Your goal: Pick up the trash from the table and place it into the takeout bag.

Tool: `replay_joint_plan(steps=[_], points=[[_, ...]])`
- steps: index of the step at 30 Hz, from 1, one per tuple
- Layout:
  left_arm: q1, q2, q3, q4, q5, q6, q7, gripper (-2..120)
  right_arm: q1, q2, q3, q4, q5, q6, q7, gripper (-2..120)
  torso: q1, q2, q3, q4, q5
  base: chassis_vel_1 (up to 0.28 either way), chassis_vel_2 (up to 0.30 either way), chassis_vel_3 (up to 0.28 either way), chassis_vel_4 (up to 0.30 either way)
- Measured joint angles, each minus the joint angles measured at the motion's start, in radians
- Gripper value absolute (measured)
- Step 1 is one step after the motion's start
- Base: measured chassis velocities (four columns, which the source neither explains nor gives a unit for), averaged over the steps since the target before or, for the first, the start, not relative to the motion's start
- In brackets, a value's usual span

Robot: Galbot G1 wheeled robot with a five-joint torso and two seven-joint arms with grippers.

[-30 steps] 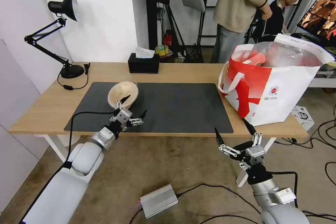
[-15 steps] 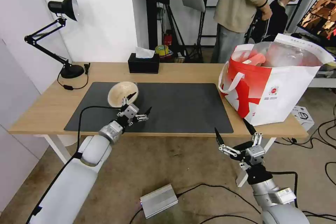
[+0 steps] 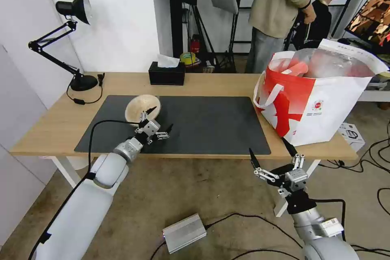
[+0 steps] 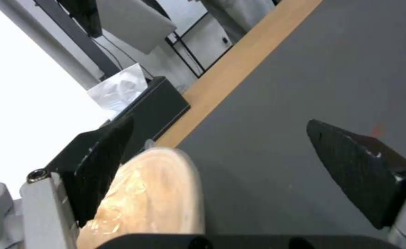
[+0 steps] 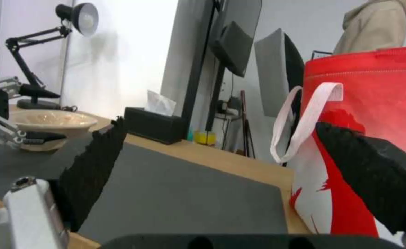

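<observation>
The beige pulp bowl has shiny, wrinkled clear film on its inside. The film will stick there and come up with the bowl when I lift the bowl by its rim.
The beige pulp bowl sits upright on the dark mat of the light-wood table, left of centre. My left gripper is open at the bowl's right rim. One finger reaches over the rim and the other hangs above the mat. In the left wrist view the bowl lies beside one of the fingers. The red-and-white takeout bag stands on the table's right end, with red and translucent items inside. My right gripper hangs open below the front edge, near the bag.
A black tissue box stands at the back edge and a black desk lamp at the back left. On the floor lie a silver box and cables. People stand behind the table.
My left arm has reached forward and a little right, bringing its open gripper closer to the bowl's right rim. The bowl, the bag and the right arm have stayed put.
</observation>
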Motion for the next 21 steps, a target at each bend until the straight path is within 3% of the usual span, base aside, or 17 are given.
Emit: replay_joint_plan(steps=[21], points=[[-0.058, 0.038, -0.017, 0.032, -0.005, 0.037, 0.054, 100, 0.000, 0.000, 0.000, 0.000, 0.000, 0.000, 0.000, 100, 0.000, 0.000, 0.000, 0.0000, 0.0000, 0.000, 0.000, 0.000, 0.000]])
